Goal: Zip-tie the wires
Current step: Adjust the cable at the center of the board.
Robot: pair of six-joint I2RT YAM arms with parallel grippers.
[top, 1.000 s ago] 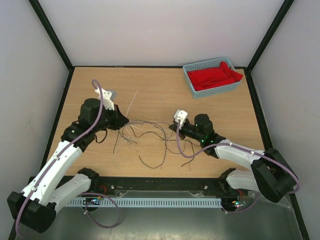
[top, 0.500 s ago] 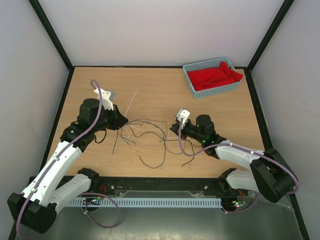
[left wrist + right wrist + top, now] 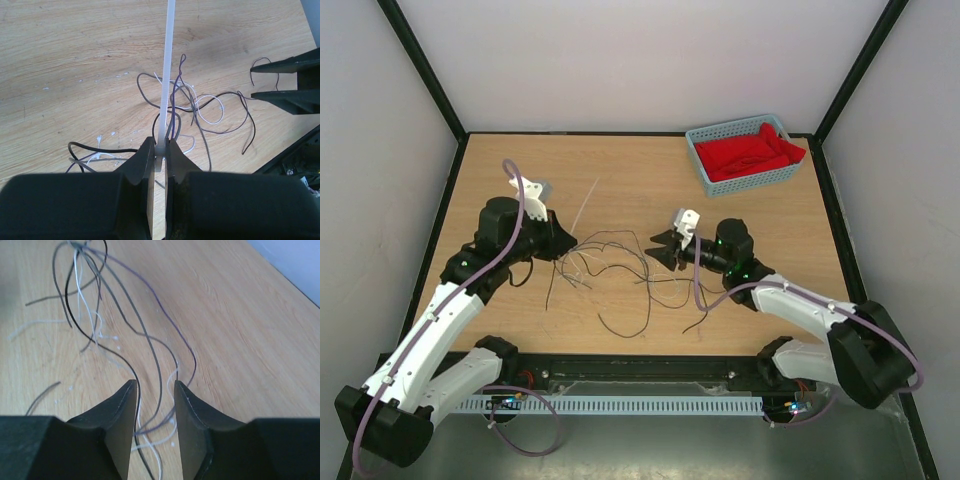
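Observation:
The pale wire [image 3: 86, 302] dangles loose under the gathered end of the bundle [image 3: 80, 247], so when I pull it, it will come out by itself in a long curve.
The wires [image 3: 612, 262] lie in a loose tangle of thin dark and pale strands on the wooden table between the two arms. My left gripper [image 3: 558, 240] sits at the tangle's left end, shut on the zip tie [image 3: 584, 205]. That pale strip [image 3: 169, 60] runs straight out from the left gripper [image 3: 160, 144] over the wires [image 3: 200, 107]. My right gripper [image 3: 660, 249] stands open at the right end of the tangle. In the right wrist view several wires [image 3: 125, 320] run down between the open right gripper [image 3: 155, 386] fingers, not pinched.
A blue basket [image 3: 730, 126] holding red cloth [image 3: 750, 155] stands at the back right of the table. In the left wrist view the right gripper [image 3: 256, 82] shows at the right edge, its fingers apart. Black frame posts border both sides.
My right gripper has opened from shut, let go of the wire strands and turned to face the tangle. The left arm has barely moved and keeps its hold on the zip tie.

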